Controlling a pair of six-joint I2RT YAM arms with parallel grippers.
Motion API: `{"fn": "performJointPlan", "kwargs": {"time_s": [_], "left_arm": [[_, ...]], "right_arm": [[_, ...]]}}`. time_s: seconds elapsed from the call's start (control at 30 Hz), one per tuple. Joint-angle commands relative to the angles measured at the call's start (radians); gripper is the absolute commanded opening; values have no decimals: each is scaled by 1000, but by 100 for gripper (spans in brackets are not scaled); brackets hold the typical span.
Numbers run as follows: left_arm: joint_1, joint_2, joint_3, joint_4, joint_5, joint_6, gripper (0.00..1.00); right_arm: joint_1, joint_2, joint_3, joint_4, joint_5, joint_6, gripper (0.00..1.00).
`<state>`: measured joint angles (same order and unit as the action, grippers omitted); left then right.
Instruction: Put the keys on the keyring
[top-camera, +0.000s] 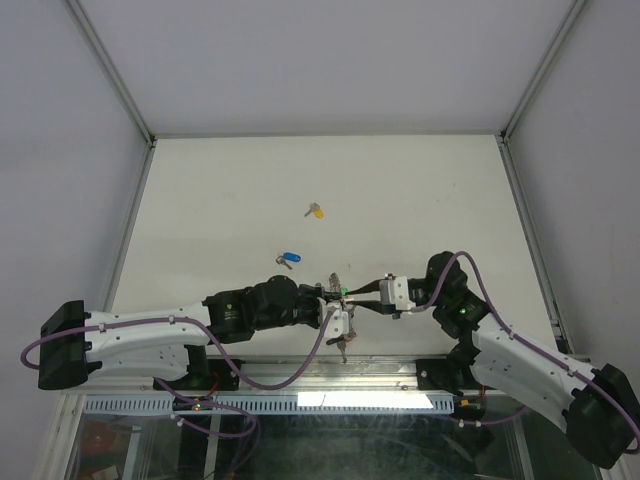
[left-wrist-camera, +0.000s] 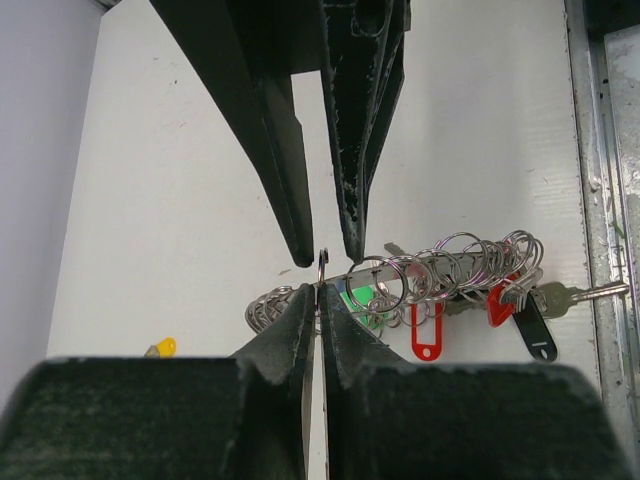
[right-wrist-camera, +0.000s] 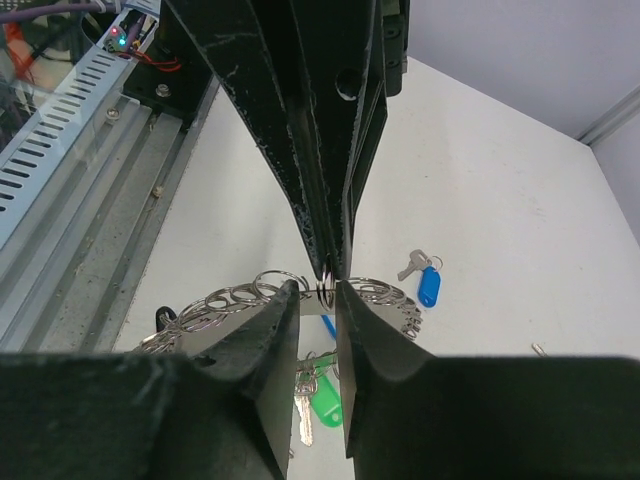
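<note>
My left gripper is holding the keyring's small ring. My right gripper should take that ring first, and then my left gripper should open and reach for the blue-tagged key.
The keyring is a silver band fringed with small rings, keys and red, green and black tags. It sits between my two grippers near the front edge and also shows in the left wrist view and the right wrist view. My left gripper is shut on one small ring of it. My right gripper faces the left one, jaws narrowly apart with a small ring between their tips. The blue-tagged key and the yellow-tagged key lie loose on the table; the blue one also shows in the right wrist view.
The metal rail of the table's front edge runs just in front of the grippers. White walls with metal posts close in the left, right and back sides.
</note>
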<state>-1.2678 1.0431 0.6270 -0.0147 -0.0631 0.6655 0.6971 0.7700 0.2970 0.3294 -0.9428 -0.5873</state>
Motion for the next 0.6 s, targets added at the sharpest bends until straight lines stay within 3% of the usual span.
{"fn": "performJointPlan", "kwargs": {"time_s": [0.0,0.57], "left_arm": [[8,-2,4,71,1,9,0],[11,3,11,73,23,20,0]], "right_arm": [[6,-33,34,-35,16,-32,26],[6,26,45,13,54,-43,21]]}}
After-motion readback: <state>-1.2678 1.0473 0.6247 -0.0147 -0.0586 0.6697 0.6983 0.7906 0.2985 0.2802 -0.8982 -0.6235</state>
